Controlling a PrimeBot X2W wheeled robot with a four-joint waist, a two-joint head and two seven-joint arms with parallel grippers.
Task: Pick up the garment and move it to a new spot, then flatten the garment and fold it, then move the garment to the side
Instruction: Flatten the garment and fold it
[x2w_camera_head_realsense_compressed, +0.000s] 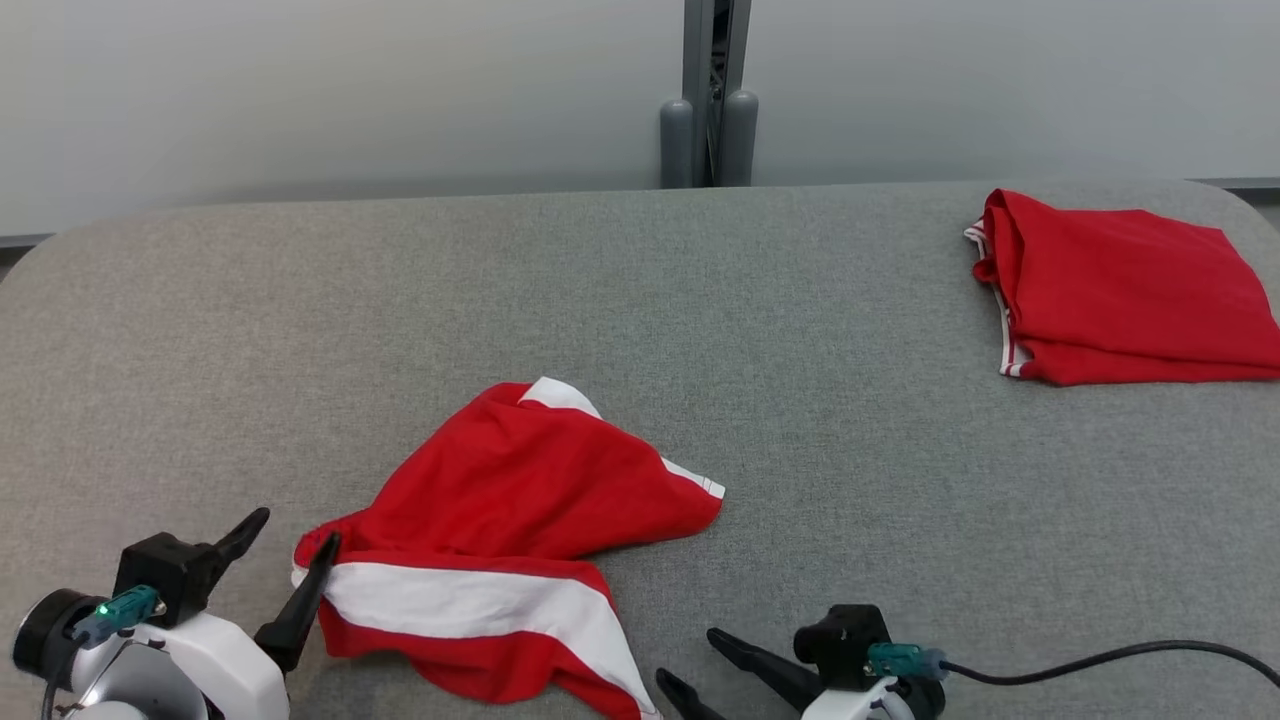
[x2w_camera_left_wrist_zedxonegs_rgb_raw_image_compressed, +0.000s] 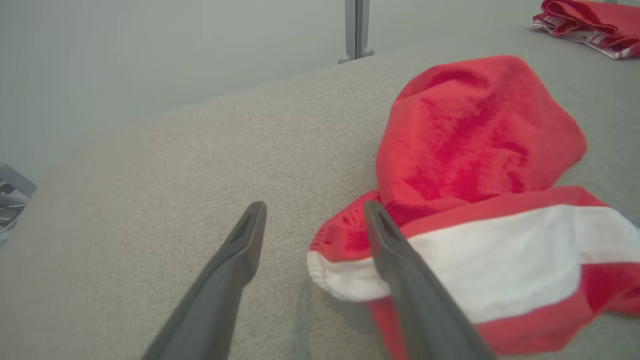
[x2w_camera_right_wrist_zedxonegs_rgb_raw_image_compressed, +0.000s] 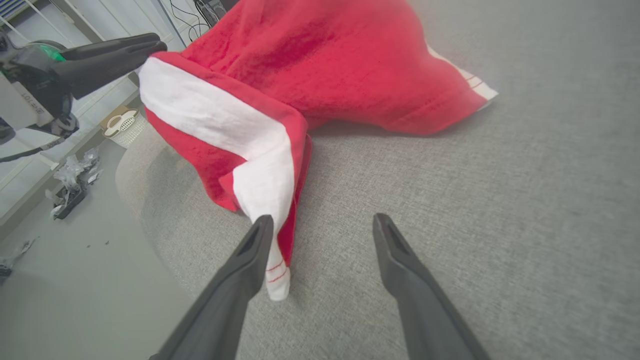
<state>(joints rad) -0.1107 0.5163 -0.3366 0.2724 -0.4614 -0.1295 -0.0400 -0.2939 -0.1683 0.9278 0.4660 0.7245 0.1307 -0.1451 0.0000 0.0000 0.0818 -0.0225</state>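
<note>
I expect the red garment to hang open below the stripe when I lift both ends, because the white stripe goes from corner to lower tip.
A crumpled red garment with a wide white stripe lies at the near edge of the grey padded table. My left gripper stands open at the garment's left corner, its right finger touching the cloth. In the left wrist view that corner lies between the fingers of my left gripper, against the right one. My right gripper is open just right of the garment's lower tip. The right wrist view shows that white tip lying by the left finger of my right gripper, between the open jaws.
A second red garment, folded, lies at the table's far right. A grey post rises behind the table's back edge. A black cable trails from my right wrist. Below the table's near edge are floor clutter and a white basket.
</note>
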